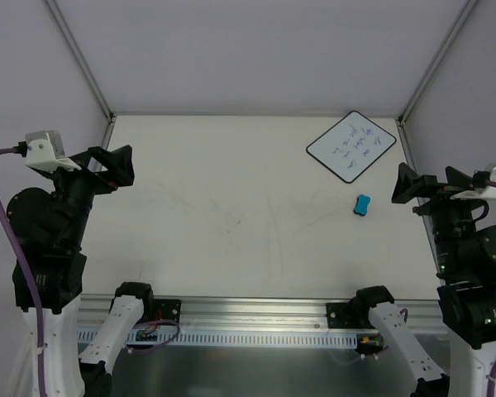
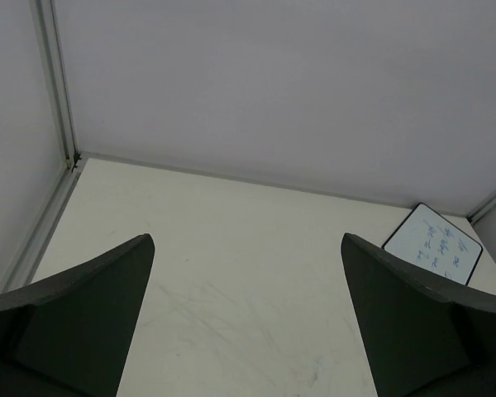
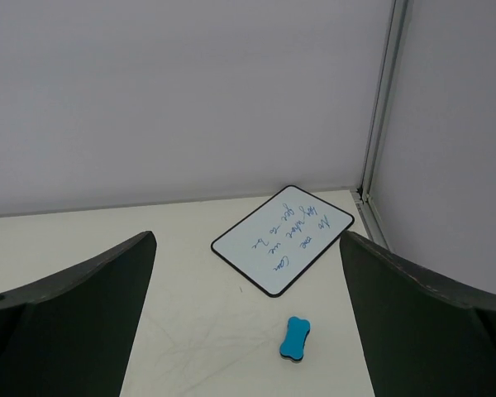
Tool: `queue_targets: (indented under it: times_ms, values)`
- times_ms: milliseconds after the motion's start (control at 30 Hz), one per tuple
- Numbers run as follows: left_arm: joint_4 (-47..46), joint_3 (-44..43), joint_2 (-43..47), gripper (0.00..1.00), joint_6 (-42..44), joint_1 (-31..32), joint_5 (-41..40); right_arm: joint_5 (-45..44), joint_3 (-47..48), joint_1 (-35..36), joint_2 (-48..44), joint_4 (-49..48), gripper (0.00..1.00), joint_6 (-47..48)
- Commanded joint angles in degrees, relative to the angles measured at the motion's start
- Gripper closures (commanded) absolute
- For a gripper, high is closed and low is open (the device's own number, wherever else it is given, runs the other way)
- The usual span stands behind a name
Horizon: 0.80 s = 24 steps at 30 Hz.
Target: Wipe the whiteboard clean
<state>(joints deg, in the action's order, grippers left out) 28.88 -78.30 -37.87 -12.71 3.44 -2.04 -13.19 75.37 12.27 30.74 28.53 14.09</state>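
The blue eraser is lying clear of the whiteboard with its narrow way across my open fingers, so my right gripper should keep moving toward the eraser until my fingers are on both sides of its waist (image 1: 361,205).
The whiteboard (image 1: 351,145) lies flat and turned at an angle at the far right of the table, with blue handwriting on it. It also shows in the right wrist view (image 3: 283,238) and at the right edge of the left wrist view (image 2: 433,245). A small blue eraser block (image 1: 362,205) lies just in front of it, also in the right wrist view (image 3: 294,338). My right gripper (image 1: 413,186) is open and empty, raised to the right of the eraser. My left gripper (image 1: 116,165) is open and empty, raised at the table's far left.
Grey enclosure walls with aluminium posts (image 1: 81,58) surround the table on three sides. A metal rail (image 1: 256,318) runs along the near edge between the arm bases. The tabletop (image 1: 231,215) carries faint scuff marks.
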Motion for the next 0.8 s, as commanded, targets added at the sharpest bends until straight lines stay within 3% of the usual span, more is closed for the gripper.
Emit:
queue_targets:
  times_ms: [0, 200, 533, 600, 767]
  values:
    - [-2.08, 1.30, -1.16, 0.01, -0.65, 0.51, -0.42, 0.01, -1.80, 0.38, 1.24, -2.17, 0.01, -2.74]
    - [-2.08, 5.08, -1.86, 0.01, -2.40, 0.60, 1.07, 3.08, -4.35, 0.30, 7.92, 0.73, 0.01, -6.87]
    - [-1.99, 12.29, -1.33, 0.01, -3.72, 0.60, 6.96, -7.44, -11.82, -0.67, 24.96, 1.96, 0.01, -11.71]
    - [-1.90, 13.34, -1.25, 0.01, -3.55, 0.60, 8.89, -7.64, -13.05, -4.00, 29.61, 1.96, 0.01, -13.90]
    - [-1.90, 14.49, -0.80, 0.01, -3.81, 0.60, 11.18, 1.58, -13.68, -14.62, 40.69, 1.88, 0.01, -21.55]
